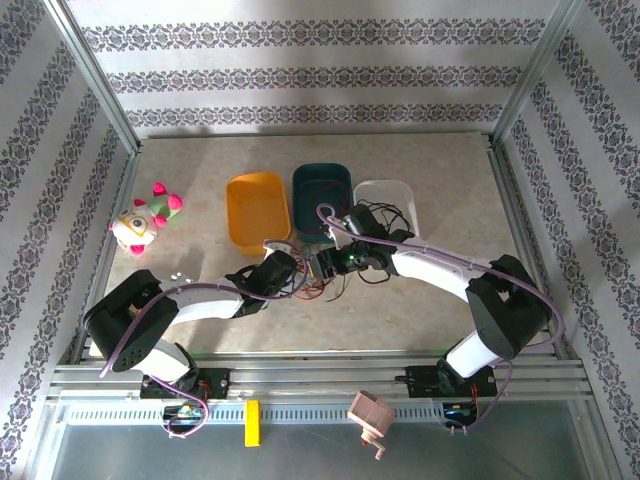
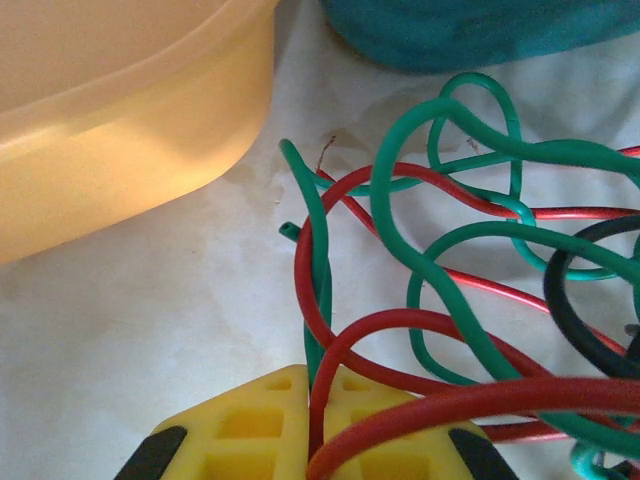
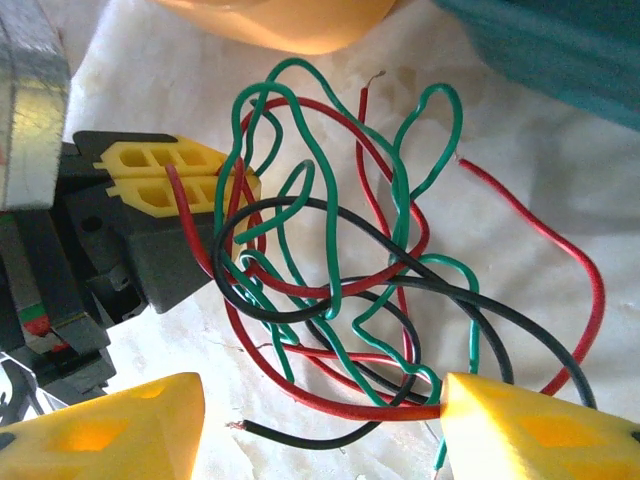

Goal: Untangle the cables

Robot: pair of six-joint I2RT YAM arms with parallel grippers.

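I can see the black wire reaching out [image 3: 500, 307] of the knot that my left gripper is holding. My right gripper goes on moving along the wire and closes on its outer part [image 1: 339, 295].
The cables [image 3: 330, 260] are a loose knot of red, green and black wires on the pale table, just in front of the trays [image 1: 330, 280]. My left gripper [image 2: 318, 420] is shut, pinching a red and a green wire [image 2: 320, 300] between its yellow fingers. It also appears at the knot's left side [image 3: 175, 178] [image 1: 303, 268]. My right gripper [image 3: 320, 430] stands open, its yellow fingers [image 3: 530, 430] wide apart on either side of the knot's near edge. A red wire passes behind its right finger. Its body sits right of the knot [image 1: 338, 262].
An orange tray [image 1: 257, 210], a teal tray [image 1: 322, 190] and a white tray [image 1: 385, 195] stand side by side behind the knot. A plush toy [image 1: 145, 220] lies at the left. Metal frame rails edge the table.
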